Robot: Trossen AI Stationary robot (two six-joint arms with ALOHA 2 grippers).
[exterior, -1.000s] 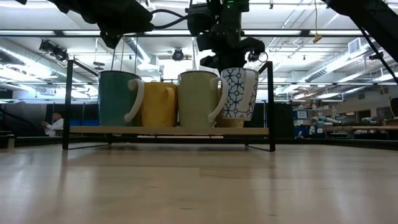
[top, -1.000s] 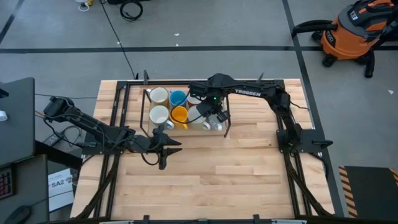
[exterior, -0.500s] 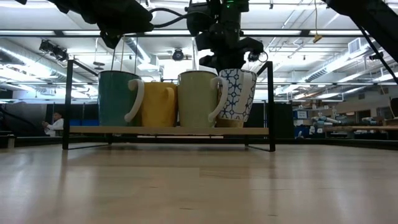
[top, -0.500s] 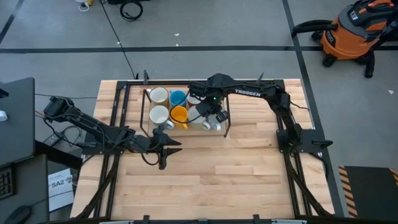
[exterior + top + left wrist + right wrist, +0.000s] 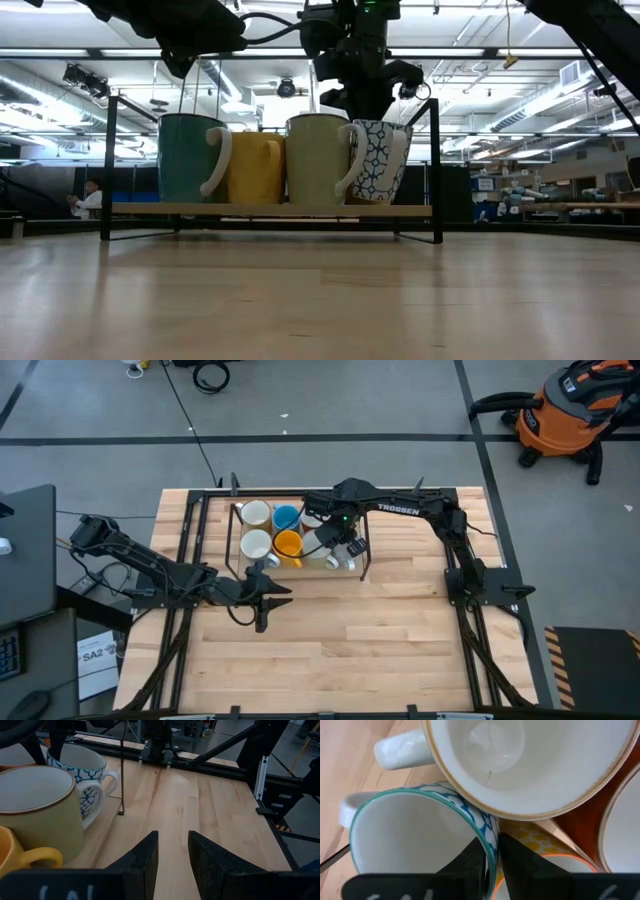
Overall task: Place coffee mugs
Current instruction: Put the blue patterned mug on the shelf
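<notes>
My right gripper should open gently and set the patterned mug's base down flat on the rack (image 5: 376, 210), because the patterned mug (image 5: 380, 160) is tilting next to the cream mug.
A black wire rack with a wooden floor (image 5: 240, 560) stands at the table's far middle and holds several coffee mugs: white (image 5: 256, 513), blue (image 5: 287, 517), orange-yellow (image 5: 288, 545) and cream (image 5: 318, 160). At its near right corner a blue-and-white patterned mug (image 5: 380, 160) stands tilted next to the cream mug. My right gripper (image 5: 491, 851) points down over it, shut on its rim. My left gripper (image 5: 268, 588) waits open, just in front of the rack's near left corner. My right gripper has the patterned mug's rim (image 5: 487, 832) between its two fingers, one finger inside the mug (image 5: 470, 860) and one outside (image 5: 520, 862). The fingers come from above, pointing down. The mug sits tilted below them; what its base rests on is hidden.
A red-brown mug (image 5: 585, 820) and a yellow dotted one (image 5: 532, 840) crowd the patterned mug's far side. The rack's thin black posts (image 5: 121, 770) rise at its corners. Bare wooden table (image 5: 380, 650) lies in front of and to the right of the rack.
The patterned mug has tipped from upright to tilted beneath my right gripper and sunk a little toward the rack's floor. My left arm has kept still, and my right has barely moved.
</notes>
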